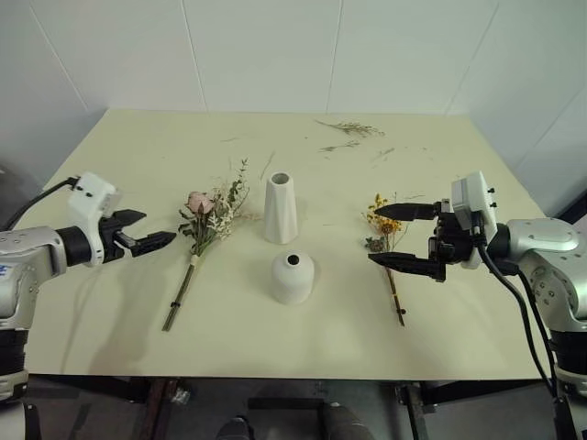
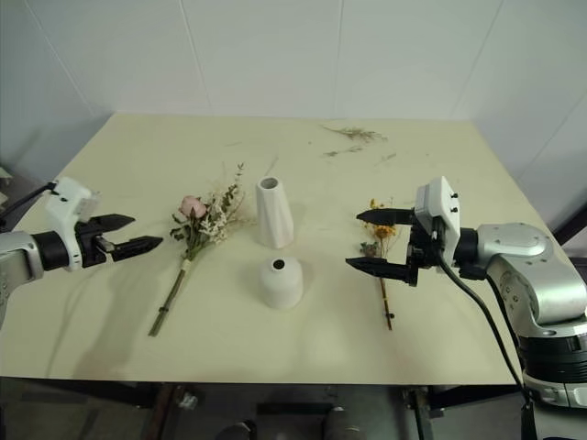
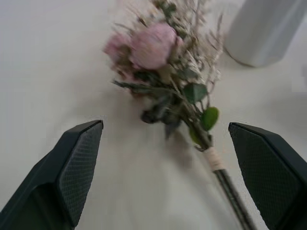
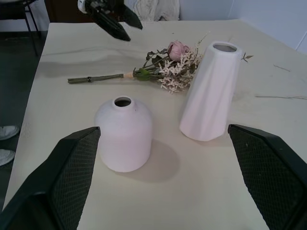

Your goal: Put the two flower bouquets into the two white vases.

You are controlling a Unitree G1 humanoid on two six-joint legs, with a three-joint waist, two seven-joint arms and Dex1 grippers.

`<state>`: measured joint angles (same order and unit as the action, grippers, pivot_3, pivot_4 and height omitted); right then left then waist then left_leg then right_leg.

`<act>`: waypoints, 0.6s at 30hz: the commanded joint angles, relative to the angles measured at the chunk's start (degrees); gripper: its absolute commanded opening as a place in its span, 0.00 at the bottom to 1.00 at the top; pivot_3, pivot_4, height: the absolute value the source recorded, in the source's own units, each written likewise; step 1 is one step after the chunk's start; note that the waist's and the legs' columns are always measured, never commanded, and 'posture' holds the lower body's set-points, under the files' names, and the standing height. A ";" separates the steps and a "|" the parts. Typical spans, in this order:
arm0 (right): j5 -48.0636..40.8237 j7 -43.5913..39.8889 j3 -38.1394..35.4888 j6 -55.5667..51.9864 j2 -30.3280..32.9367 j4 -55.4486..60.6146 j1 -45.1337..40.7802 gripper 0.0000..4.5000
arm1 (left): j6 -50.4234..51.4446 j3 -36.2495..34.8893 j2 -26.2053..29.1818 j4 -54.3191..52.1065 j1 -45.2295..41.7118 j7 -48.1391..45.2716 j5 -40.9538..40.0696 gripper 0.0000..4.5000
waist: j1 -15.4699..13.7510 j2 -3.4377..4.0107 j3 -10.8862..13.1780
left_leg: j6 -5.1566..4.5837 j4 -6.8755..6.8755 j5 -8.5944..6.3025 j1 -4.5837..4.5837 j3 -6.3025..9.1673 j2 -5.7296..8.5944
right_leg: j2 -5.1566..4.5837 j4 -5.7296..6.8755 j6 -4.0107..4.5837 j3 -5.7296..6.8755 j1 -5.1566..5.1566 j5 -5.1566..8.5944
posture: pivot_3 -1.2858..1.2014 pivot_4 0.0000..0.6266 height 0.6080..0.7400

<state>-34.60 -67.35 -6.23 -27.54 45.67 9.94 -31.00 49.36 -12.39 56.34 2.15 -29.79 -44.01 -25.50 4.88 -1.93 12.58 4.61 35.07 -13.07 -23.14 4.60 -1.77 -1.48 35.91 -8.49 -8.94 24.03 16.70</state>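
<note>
I expect the larger bouquet (image 1: 207, 220) to rise as one bundle and keep its blooms upright when I lift it, because tape (image 1: 193, 260) binds the straight stems together.
The larger bouquet (image 1: 206, 220), with pink roses and green leaves, lies flat left of centre, stems toward the front edge. My left gripper (image 1: 158, 227) hovers open just left of its blooms, pointing at the bouquet (image 3: 163, 62). The tall white vase (image 1: 280, 209) stands mid-table, and the short white vase (image 1: 293, 277) stands in front of it. The small yellow bouquet (image 1: 383, 223) lies to their right. My right gripper (image 1: 373, 235) is open and points left, its fingertips straddling those yellow flowers from above. It faces both vases, the short vase (image 4: 123, 136) and the tall vase (image 4: 211, 91).
Loose dried twigs (image 1: 348, 128) lie scattered near the table's far edge. The pale table (image 1: 110, 165) ends at white walls behind, with open drops at the front and sides. There is bare tabletop at the far left and the front right.
</note>
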 commanded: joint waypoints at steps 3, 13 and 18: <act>-1.12 1.30 -1.87 0.84 -0.47 3.07 1.85 1.00 | 10.10 4.55 4.09 -5.95 -3.47 -0.87 -0.38 1.00 | 0.07 0.00 0.00 | -0.01 0.00 -0.01 0.01 0.00 0.00 | 0.00 0.01 0.00 -0.02 0.00 0.01 | 0.52 0.24 1.00; -0.18 2.03 -0.52 1.37 -1.47 2.18 1.04 1.00 | 23.83 13.47 6.58 -8.06 -10.10 0.73 1.37 1.00 | -0.08 0.00 0.00 | -0.01 0.06 -0.01 0.01 0.00 0.01 | 0.01 0.04 0.00 -0.01 -0.01 0.01 | 0.52 0.24 1.00; 0.10 2.19 -0.22 1.54 -1.77 1.87 0.61 1.00 | 28.28 16.45 5.37 -7.20 -13.06 2.39 1.79 1.00 | 0.01 0.00 0.00 | -0.01 0.05 -0.01 0.00 0.00 0.01 | 0.01 0.03 -0.01 -0.01 0.00 0.01 | 0.52 0.24 1.00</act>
<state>-34.18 -65.29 -5.84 -26.99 44.09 11.07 -29.33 76.43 4.25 61.34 -4.32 -41.46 -42.32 -24.62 4.89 -1.93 12.58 4.60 35.12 -13.08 -23.14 4.60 -1.76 -1.46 35.94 -8.50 -8.94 24.02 16.71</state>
